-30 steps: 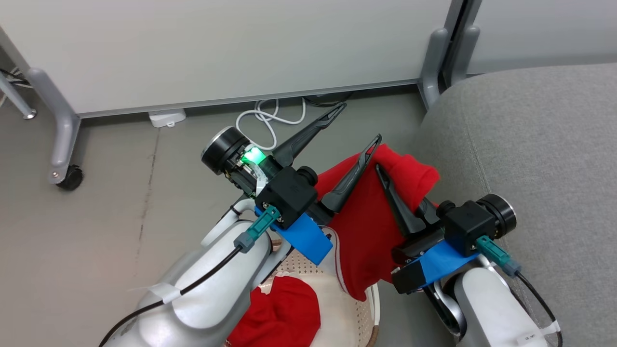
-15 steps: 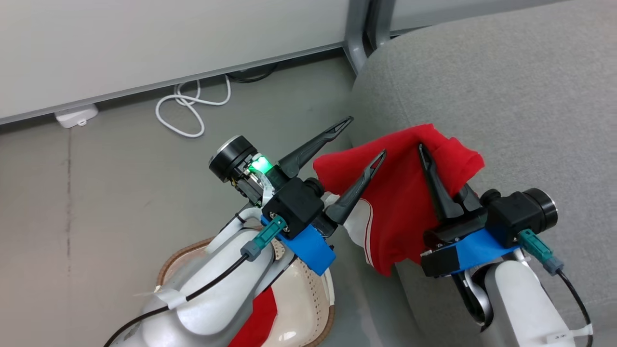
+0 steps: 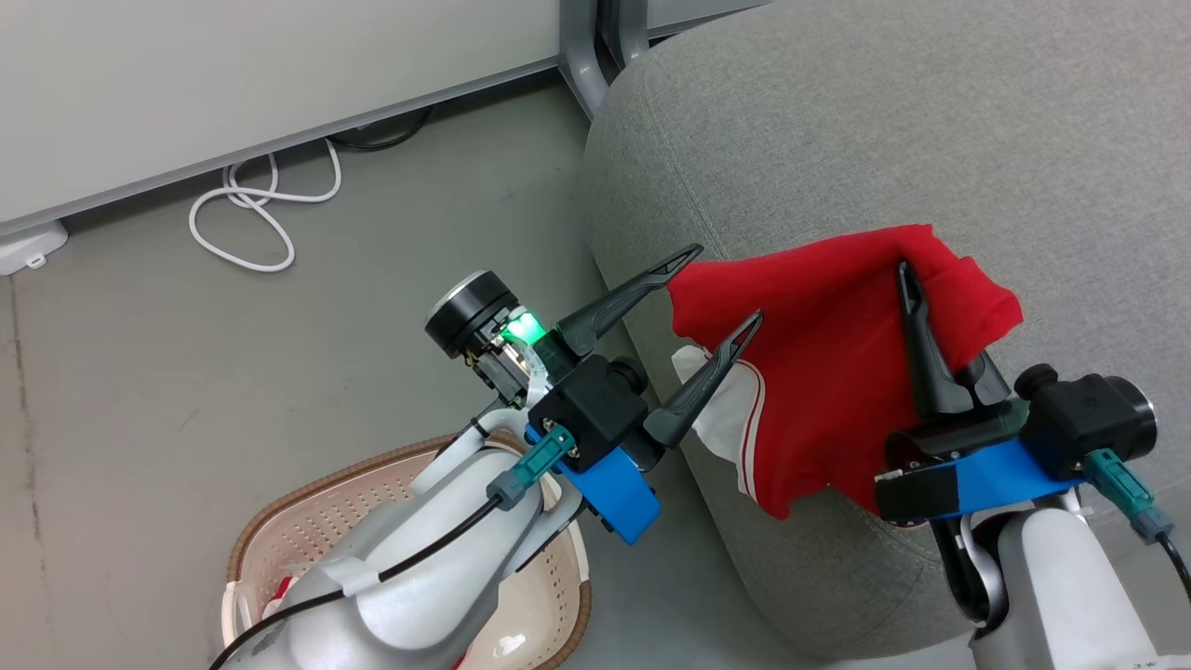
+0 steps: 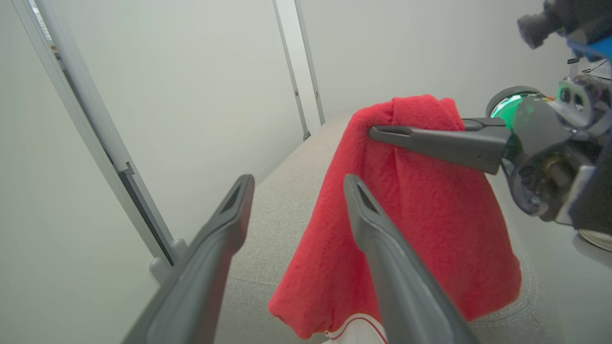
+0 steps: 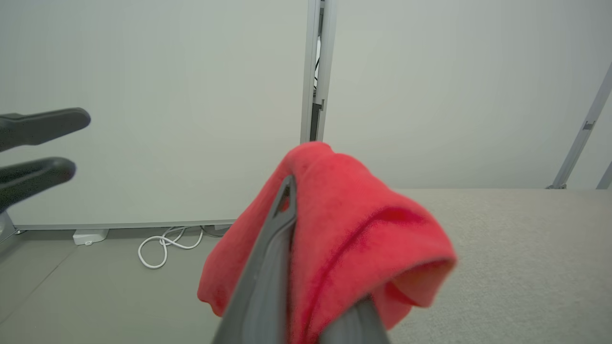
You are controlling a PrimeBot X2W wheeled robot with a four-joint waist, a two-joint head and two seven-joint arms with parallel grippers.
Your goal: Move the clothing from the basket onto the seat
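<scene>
I expect the basket to be empty once I take out that last red garment, because much of the basket's pale inside (image 3: 525,620) shows around the red sliver (image 3: 283,586).
A red garment (image 3: 837,372) with white lining and stripe trim hangs from my right gripper (image 3: 907,279), which is shut on its top fold, above the left edge of the grey seat (image 3: 930,121). My left gripper (image 3: 724,285) stands open just left of the cloth, holding nothing. In the left wrist view that gripper (image 4: 297,184) is spread beside the garment (image 4: 411,229). The right wrist view has the garment (image 5: 344,224) draped over my right gripper (image 5: 306,200). The basket (image 3: 307,521) sits on the floor at lower left, mostly hidden by my left forearm; a red sliver (image 3: 282,588) shows inside.
A looped white cable (image 3: 251,200) lies on the grey floor by the partition panel, whose grey leg (image 3: 582,56) stands at the seat's far corner. A white adapter (image 3: 28,251) is at the far left.
The camera has swung right, bringing more of the seat into view. My right gripper has carried the red garment from above the basket to over the seat's edge. The left gripper stayed open.
</scene>
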